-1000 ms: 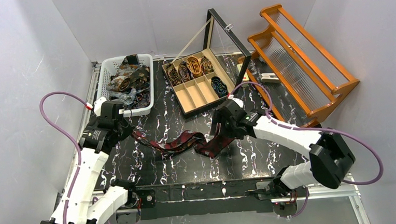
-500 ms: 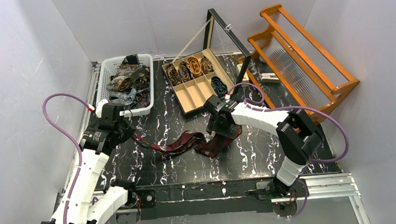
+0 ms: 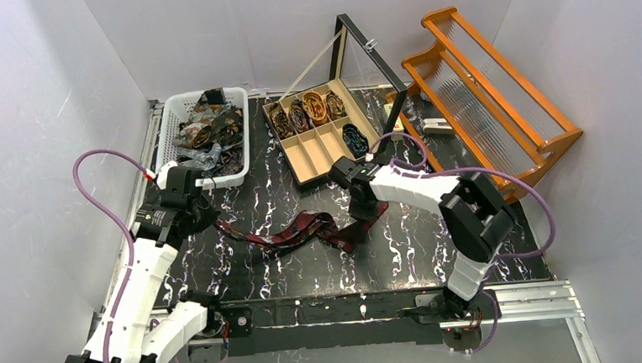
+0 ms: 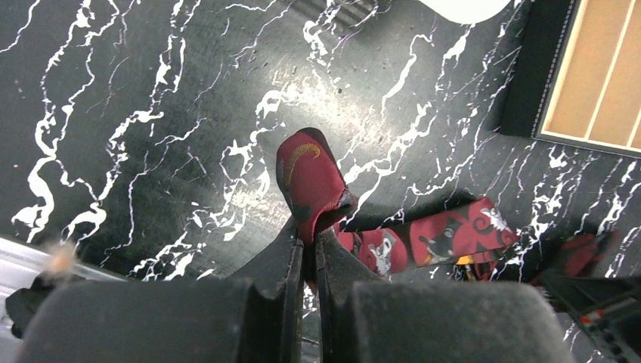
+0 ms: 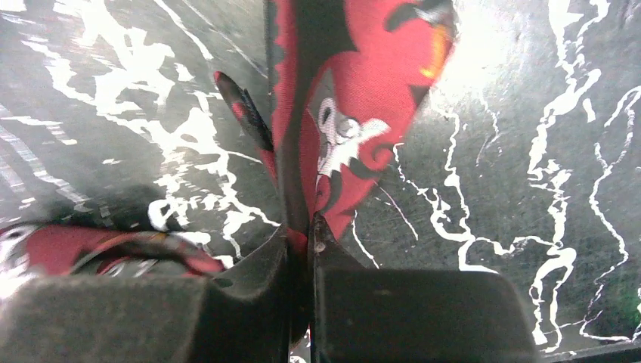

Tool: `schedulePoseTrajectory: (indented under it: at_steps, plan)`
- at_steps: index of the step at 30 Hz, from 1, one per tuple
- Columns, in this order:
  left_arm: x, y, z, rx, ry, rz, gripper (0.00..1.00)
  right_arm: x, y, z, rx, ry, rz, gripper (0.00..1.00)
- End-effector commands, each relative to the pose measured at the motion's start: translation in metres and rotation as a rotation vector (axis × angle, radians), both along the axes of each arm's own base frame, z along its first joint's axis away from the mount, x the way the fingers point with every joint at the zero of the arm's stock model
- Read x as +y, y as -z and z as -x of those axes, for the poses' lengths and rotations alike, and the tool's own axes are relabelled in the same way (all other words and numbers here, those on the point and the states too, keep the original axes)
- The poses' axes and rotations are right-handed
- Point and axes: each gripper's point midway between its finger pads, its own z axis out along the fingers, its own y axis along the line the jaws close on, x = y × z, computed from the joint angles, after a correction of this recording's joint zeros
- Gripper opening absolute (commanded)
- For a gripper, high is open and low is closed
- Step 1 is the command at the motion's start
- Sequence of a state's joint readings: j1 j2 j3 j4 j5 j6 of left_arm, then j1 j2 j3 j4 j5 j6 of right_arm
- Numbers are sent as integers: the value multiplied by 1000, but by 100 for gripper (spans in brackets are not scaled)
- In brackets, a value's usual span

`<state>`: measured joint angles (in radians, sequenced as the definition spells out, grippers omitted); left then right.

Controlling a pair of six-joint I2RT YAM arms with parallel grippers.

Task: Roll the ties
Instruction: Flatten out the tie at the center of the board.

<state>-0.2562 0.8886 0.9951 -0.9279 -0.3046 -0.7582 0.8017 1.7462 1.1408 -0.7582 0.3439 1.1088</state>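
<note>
The dark red tie's middle [image 3: 301, 226] is lying in waves, so the robot's left gripper should pull the folded end [image 3: 224, 229] away from the right gripper to make the tie straight before rolling it.
A dark red patterned tie [image 3: 304, 228] lies crumpled in a wavy strip on the black marbled table [image 3: 285, 192]. My left gripper [image 3: 211, 223] is shut on its narrow end; in the left wrist view the red tip [image 4: 312, 180] sticks out past the gripper [image 4: 310, 239]. My right gripper [image 3: 362, 218] is shut on the wide end, and in the right wrist view the tie [image 5: 355, 98] fans out from the pinched jaws of the gripper [image 5: 301, 231]. Several rolled ties [image 3: 313, 108] sit in a compartment box [image 3: 320, 152]. Loose ties [image 3: 209, 131] fill a white basket [image 3: 169, 130].
The box's glass lid [image 3: 369, 56] stands open behind it. An orange wooden rack [image 3: 489, 95] lies at the back right, with a small white object [image 3: 437, 126] beside it. Purple cables loop out from both arms.
My right gripper went from open to shut on the tie's wide end, and its arm folded in closer to the box. The left gripper stayed shut on the narrow end.
</note>
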Motion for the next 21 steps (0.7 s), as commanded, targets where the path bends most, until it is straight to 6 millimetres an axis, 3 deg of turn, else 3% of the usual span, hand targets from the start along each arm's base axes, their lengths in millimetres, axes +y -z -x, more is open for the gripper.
schedulePoseTrajectory:
  at_steps: [1, 6, 10, 14, 17, 21]
  plan:
    - [15, -16, 5, 9, -33, -64, 0, 0, -70, -31, -259, -82, -61, 10]
    - [41, -54, 10, -27, -122, -171, 0, -10, -163, -46, -594, -204, -203, 3]
    - [62, -76, 17, -43, -187, -262, 0, -22, -194, -34, -821, -298, -318, 1]
    - [59, -48, 24, 45, -170, -263, 0, -39, -181, -20, -893, -269, -382, 1]
    - [44, -8, 29, 129, -128, -206, 0, -34, -169, -14, -934, -296, -451, 1]
    - [37, 37, 37, 210, -121, -172, 0, -26, -169, -13, -1027, -346, -516, 1]
